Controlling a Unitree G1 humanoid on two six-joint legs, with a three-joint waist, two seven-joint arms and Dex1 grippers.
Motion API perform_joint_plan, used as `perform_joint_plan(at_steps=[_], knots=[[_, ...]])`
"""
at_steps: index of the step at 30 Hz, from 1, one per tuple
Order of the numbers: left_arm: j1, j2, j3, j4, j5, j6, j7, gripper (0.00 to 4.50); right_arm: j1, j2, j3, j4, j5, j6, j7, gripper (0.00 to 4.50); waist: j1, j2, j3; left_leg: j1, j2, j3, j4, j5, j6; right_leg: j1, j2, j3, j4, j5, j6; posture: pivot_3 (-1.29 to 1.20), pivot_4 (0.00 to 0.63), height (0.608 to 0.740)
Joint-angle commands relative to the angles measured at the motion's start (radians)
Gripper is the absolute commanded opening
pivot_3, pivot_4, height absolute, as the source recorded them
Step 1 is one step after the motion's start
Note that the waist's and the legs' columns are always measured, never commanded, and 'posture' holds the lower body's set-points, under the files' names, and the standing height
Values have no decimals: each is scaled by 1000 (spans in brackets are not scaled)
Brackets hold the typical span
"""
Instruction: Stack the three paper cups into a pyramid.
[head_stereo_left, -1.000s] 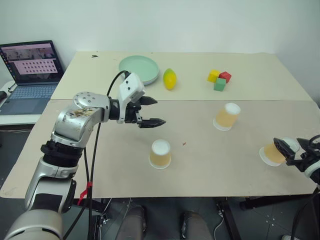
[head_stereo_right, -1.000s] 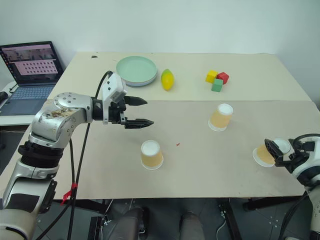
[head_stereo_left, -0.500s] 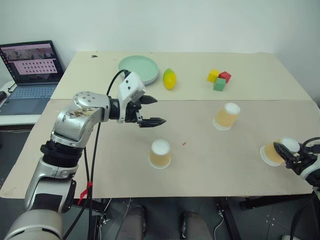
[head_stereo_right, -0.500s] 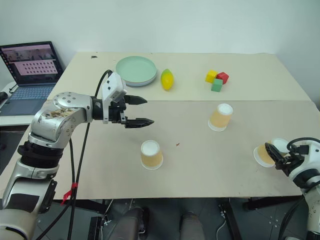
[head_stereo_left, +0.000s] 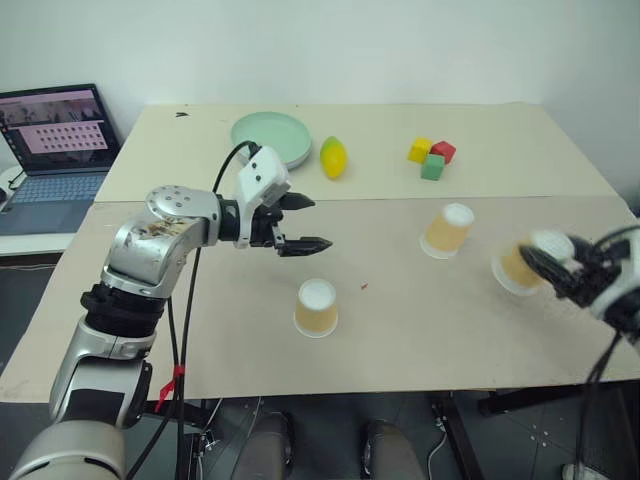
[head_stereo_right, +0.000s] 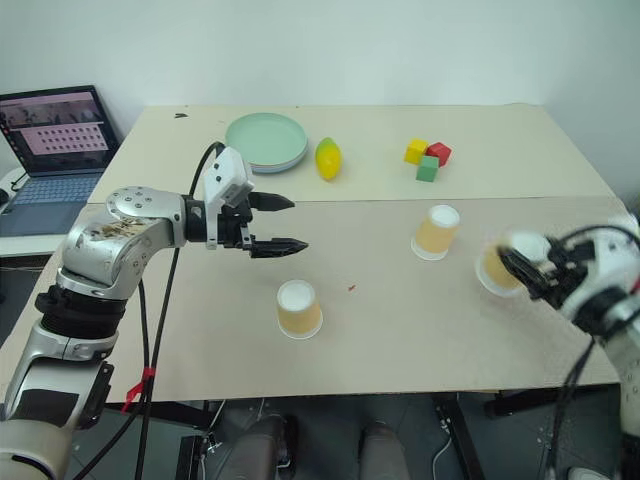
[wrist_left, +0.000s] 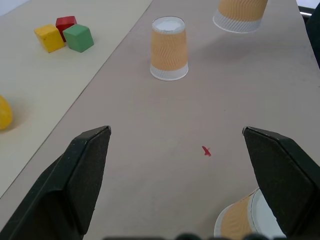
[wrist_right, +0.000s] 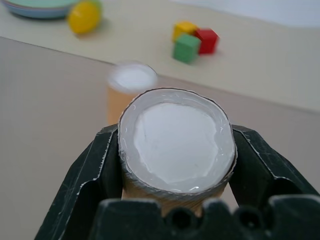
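Note:
The held cup's white base (head_stereo_left: 552, 243) is up and there is open space behind the middle cup. My right gripper should keep carrying the held cup there until it stands.
Two paper cups stand upside down on the table: one near the middle (head_stereo_left: 316, 307), one further right (head_stereo_left: 446, 230). The third cup (head_stereo_left: 518, 268) hangs tilted just above the table, right of that second cup, with my right gripper (head_stereo_left: 542, 266) shut on its sides. The right wrist view shows its white base (wrist_right: 176, 142) between my fingers (wrist_right: 95, 170), and the standing cup (wrist_right: 131, 85) behind it. My left gripper (head_stereo_left: 320, 222) hovers open and empty above the table, behind and left of the middle cup. The cups do not form a pyramid.
On the far table stand a green plate (head_stereo_left: 270, 135), a yellow lemon (head_stereo_left: 333, 157) and a cluster of yellow, red and green blocks (head_stereo_left: 430, 157). A laptop (head_stereo_left: 55, 135) sits at the far left. Bare tabletop lies between the two standing cups.
My right gripper has shut on the cup near the table's right edge, lifted it and carried it left toward the standing cup. The left arm has kept still.

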Motion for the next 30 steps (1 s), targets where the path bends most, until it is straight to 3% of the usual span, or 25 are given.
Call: perform_joint_plan(at_steps=[1,8,16,30], knots=[[-8,6,31,-32,-7,2,6,4500,-56,-21,64,-99,97,154,-18,2614,8,-2,1,0,0,0,0,0,0,0,0,0,-1,0,0,0,150,740],[4,9,34,-48,-8,6,19,4500,-243,65,378,-153,46,220,-76,2614,11,-3,1,-2,-1,-1,1,0,1,0,0,2,-2,1,-1,0,150,740],[26,15,55,-83,-15,30,39,4500,-405,192,593,90,-133,92,-48,2614,7,-5,2,-3,-2,0,1,0,1,-2,1,2,-1,0,-1,0,150,740],[66,30,87,-150,-26,79,75,4500,-618,381,672,376,-298,-57,15,2614,-8,-5,2,-4,-2,0,0,0,0,-5,1,3,2,0,-1,0,150,740]])
